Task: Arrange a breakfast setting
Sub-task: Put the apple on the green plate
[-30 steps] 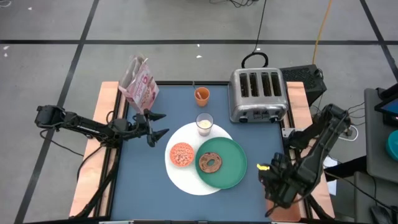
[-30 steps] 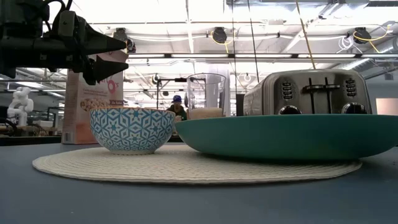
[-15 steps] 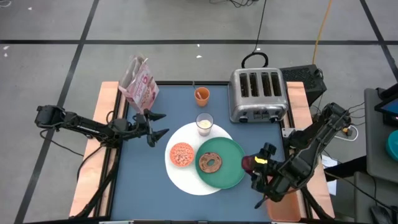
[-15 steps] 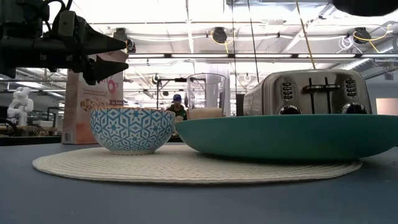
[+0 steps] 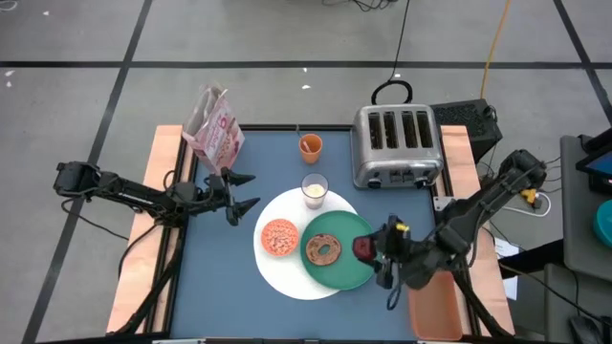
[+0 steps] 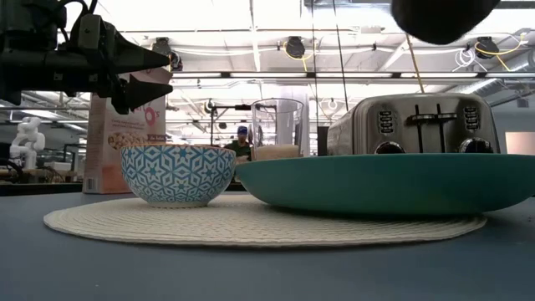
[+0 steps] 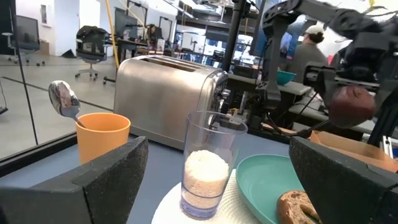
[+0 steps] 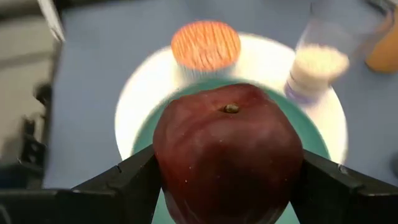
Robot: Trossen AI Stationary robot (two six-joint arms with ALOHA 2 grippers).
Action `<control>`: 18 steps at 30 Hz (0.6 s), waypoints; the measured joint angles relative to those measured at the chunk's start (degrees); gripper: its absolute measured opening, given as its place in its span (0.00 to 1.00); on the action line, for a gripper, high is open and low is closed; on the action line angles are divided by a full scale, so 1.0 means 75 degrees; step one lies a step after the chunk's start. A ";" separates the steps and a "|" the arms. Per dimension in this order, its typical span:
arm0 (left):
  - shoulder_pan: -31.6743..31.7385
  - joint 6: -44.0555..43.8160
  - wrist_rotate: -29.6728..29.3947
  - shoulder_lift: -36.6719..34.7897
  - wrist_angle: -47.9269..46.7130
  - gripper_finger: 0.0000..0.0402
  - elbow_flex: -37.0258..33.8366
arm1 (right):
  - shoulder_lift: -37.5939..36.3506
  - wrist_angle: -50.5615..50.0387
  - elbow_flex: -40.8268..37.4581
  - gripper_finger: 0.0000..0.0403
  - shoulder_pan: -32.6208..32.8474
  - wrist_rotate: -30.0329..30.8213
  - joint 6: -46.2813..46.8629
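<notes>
I should now lower the dark red fruit [image 5: 363,248] with my right gripper until it rests beside the bagel, where the green plate has open space [image 5: 350,235] for it.
A large white round placemat [image 5: 273,272] lies mid-table. On it sit a small cereal bowl [image 5: 279,237] and a green plate [image 5: 344,272] that carries a brown bagel [image 5: 323,250]. The glass [image 5: 315,190] of white grains stands at the white mat's far rim. Farther back is the orange cup [image 5: 310,145] with a spoon [image 7: 64,99] in it. My right gripper [image 5: 367,250] is shut on a dark red fruit [image 8: 229,155] over the green plate's right rim. My left gripper [image 5: 245,192] hangs open left of the placemat, holding nothing. My right gripper pinches the dark red fruit between its two fingers, one finger [image 8: 134,180] on each of two opposite sides [image 8: 168,168]. The fingers come from the table's right side, slanting down. The fruit is lifted clear above the green plate, its stem end [image 8: 231,109] toward the wrist.
A silver four-slot toaster [image 5: 397,145] stands at the far right and a pink cereal box [image 5: 216,127] at the far left. An orange bin [image 5: 440,306] sits on the table's near right corner. Bare blue tabletop [image 5: 215,287] lies left of and in front of the placemat.
My right gripper has swung from the table's near right edge toward the left, over the green plate's right rim, tipping its fingers downward. It carries the dark red fruit, which has stayed clear of the table.
</notes>
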 joint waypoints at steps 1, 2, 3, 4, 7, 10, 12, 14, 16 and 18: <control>-0.0003 0.0000 0.0000 0.0000 0.0000 0.97 -0.0002 | -0.0218 0.0570 -0.0332 0.69 -0.0084 0.0004 -0.0265; -0.0001 0.0000 0.0000 0.0000 0.0000 0.97 0.0000 | -0.0425 0.1193 -0.0688 0.69 -0.0187 0.0008 -0.0532; 0.0000 0.0000 0.0001 -0.0003 0.0000 0.97 0.0000 | -0.0615 0.1851 -0.1058 0.69 -0.0301 0.0006 -0.0803; 0.0000 -0.0001 0.0001 0.0000 0.0000 0.97 0.0000 | -0.0789 0.2564 -0.1452 0.69 -0.0426 -0.0005 -0.1061; 0.0000 -0.0030 0.0000 0.0000 0.0001 0.97 0.0000 | -0.1138 0.4699 -0.2680 0.69 -0.0872 -0.0530 -0.1814; -0.0003 -0.0047 0.0000 0.0000 0.0001 0.97 0.0000 | -0.1287 0.6268 -0.3720 0.70 -0.1309 -0.1539 -0.2255; 0.0000 -0.0073 0.0000 0.0000 0.0000 0.97 0.0000 | -0.1292 0.7108 -0.4258 0.71 -0.1532 -0.1955 -0.2273; 0.0000 -0.0073 0.0000 -0.0003 0.0001 0.97 0.0000 | -0.1298 0.7874 -0.4714 0.71 -0.1709 -0.2255 -0.2294; -0.0002 -0.0076 0.0000 -0.0003 0.0000 0.97 0.0000 | -0.1304 0.8435 -0.5081 0.71 -0.1845 -0.2506 -0.2315; -0.0002 -0.0076 0.0000 -0.0001 0.0000 0.97 0.0000 | -0.1301 0.8830 -0.5436 0.71 -0.1955 -0.2711 -0.2316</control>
